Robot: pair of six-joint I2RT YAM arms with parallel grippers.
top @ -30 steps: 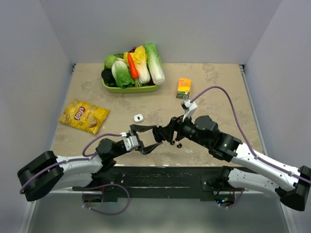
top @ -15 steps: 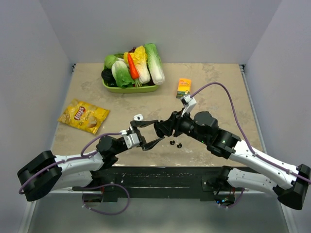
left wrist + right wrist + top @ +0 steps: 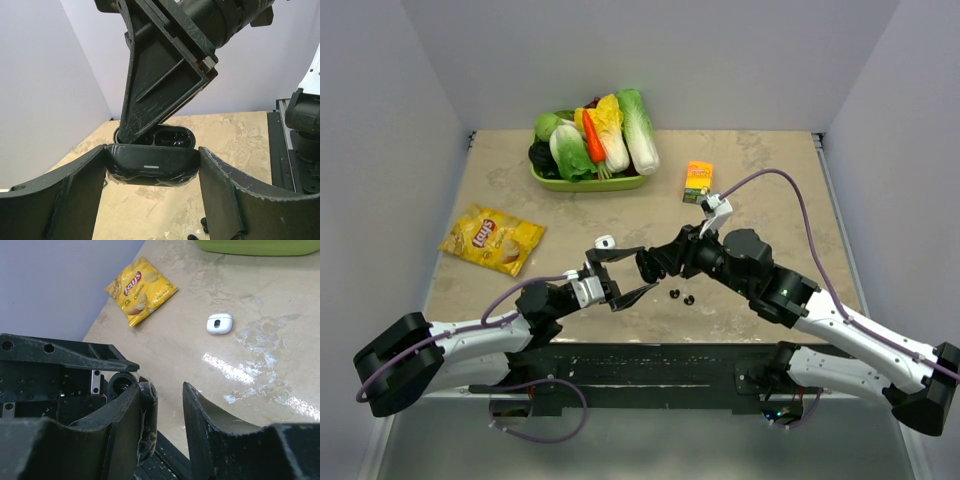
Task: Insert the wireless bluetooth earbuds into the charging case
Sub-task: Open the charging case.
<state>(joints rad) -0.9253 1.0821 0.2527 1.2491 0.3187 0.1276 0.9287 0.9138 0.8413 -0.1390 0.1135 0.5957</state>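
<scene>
My left gripper is holding the charging case by its two ends, so next my right gripper takes hold of the open lid while my left gripper changes its grip to the front and back.
My left gripper is shut on the black charging case and holds it above the table with its two wells facing up. My right gripper meets it from the right with jaws apart and nothing gripped. In the left wrist view, one right finger reaches down onto the case's open top. In the right wrist view, a shiny black part of the case lies against the inner face of the left finger. Two black earbuds lie on the table just below the grippers. A white earbud case lies beyond.
A yellow chip bag lies at the left. A green tray of vegetables stands at the back. A small orange box stands at the back right. The black front rail runs along the near edge.
Both grippers have moved a little away from the near edge together with the case, and the two black earbuds now show clear of them. Both grippers have also risen a little, and the right one's jaws have drawn closer together.
</scene>
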